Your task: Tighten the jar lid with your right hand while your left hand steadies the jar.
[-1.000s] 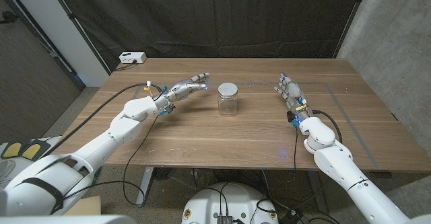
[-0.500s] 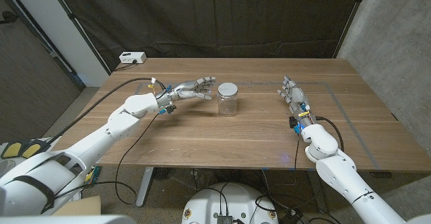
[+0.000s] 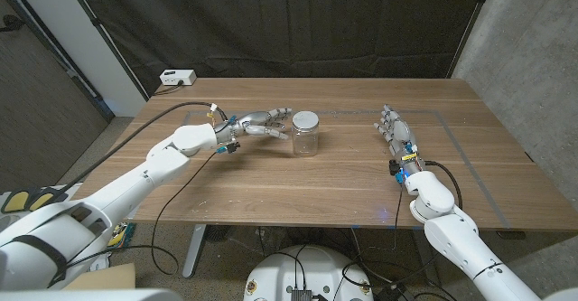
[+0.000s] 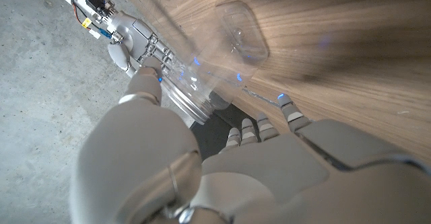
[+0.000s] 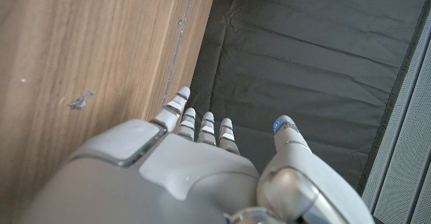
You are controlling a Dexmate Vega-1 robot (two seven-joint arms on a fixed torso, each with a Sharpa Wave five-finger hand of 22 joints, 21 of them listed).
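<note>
The glass jar point(image 3: 305, 136) will stay upright and slide along when I push it sideways, because the broad flat base point(image 3: 305, 152) sits on clear, flat wood.
A clear glass jar point(image 3: 305, 138) with a silvery lid point(image 3: 305, 119) stands upright at the middle of the wooden table point(image 3: 325, 179). My left hand point(image 3: 262, 123) reaches in from the jar's left, fingers spread, fingertips right at the glass. In the left wrist view the blurred jar point(image 4: 202, 83) lies between the thumb and fingers of my left hand point(image 4: 269, 170); whether they touch it I cannot tell. My right hand point(image 3: 395, 127) stands well to the jar's right, fingers straight and apart, holding nothing. It also appears as my right hand point(image 4: 135, 46) beyond the jar, and in its own view point(image 5: 202, 177).
A small white box point(image 3: 177, 78) sits at the table's far left corner. A faint taped outline point(image 3: 452, 138) marks the table's right part. A black curtain point(image 3: 298, 21) hangs behind the table, and a concrete wall point(image 3: 533, 57) stands to the right.
My left hand has moved right until its fingertips reach the jar. My right hand has drifted slightly right and nearer. The jar has stayed put.
</note>
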